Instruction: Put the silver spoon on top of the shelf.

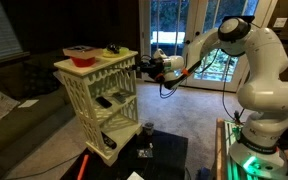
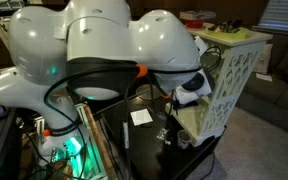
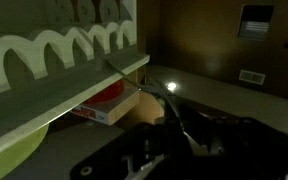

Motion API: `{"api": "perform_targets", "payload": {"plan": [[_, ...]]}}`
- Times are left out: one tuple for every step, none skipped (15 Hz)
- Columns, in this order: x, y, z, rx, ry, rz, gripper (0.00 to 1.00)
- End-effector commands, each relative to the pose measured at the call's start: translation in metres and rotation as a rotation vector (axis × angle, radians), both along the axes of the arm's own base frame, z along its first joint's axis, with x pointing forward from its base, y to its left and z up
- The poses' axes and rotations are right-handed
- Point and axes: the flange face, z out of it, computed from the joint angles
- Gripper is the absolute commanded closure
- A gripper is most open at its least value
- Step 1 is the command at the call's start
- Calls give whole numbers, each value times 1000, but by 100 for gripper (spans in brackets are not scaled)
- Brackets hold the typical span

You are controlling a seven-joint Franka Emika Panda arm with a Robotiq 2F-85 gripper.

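My gripper needs to move back and raise the spoon high above the shelf top [image 1: 102, 61] first, because the silver spoon's tip [image 3: 110, 64] is level with the top board's edge.
The cream-white lattice shelf [image 1: 97, 95] stands left of centre; it also shows in an exterior view [image 2: 234, 65]. My gripper [image 1: 145, 66] reaches in from the right and sits level with the shelf's flat top, right at its near edge. The wrist view seems upside down. There the shelf's arches [image 3: 64, 45] fill the upper left, and the thin silver spoon [image 3: 142, 80] runs from my dark jaws [image 3: 174, 125] to the top board's edge. The jaws look shut on the spoon. In one exterior view the spoon is a thin line at the jaws' tip; in the other the arm hides it.
On the shelf top stand a red bowl [image 1: 89, 62] with a box on top, and a yellow-green item [image 1: 112, 51]. A low black table [image 1: 159, 155] with a small cup [image 1: 147, 129] stands beside the shelf. The robot body [image 2: 104, 50] blocks much of an exterior view.
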Motion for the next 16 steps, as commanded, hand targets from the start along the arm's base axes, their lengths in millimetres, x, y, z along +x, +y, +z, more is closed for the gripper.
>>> {"api": "perform_targets", "payload": {"plan": [[-5,-4,16,-5,-88,106,98],[-10,-3,18,-25,-108,149,98],[-15,-5,22,-7,-128,178,98],[-19,-6,29,9,-158,190,98],[-24,-7,35,17,-180,216,98],[-29,-5,39,25,-201,252,98],[-35,-4,43,26,-225,289,98],[-40,-4,46,36,-243,316,98],[-42,-3,47,46,-240,334,98],[-42,6,54,39,-204,328,98],[-39,-5,57,30,-198,303,98],[-37,-9,56,14,-199,289,98],[-34,-21,56,-16,-206,260,98],[-31,-32,57,-46,-212,231,98],[-26,-48,59,-99,-240,175,98],[-23,-58,59,-129,-258,141,98]]}}
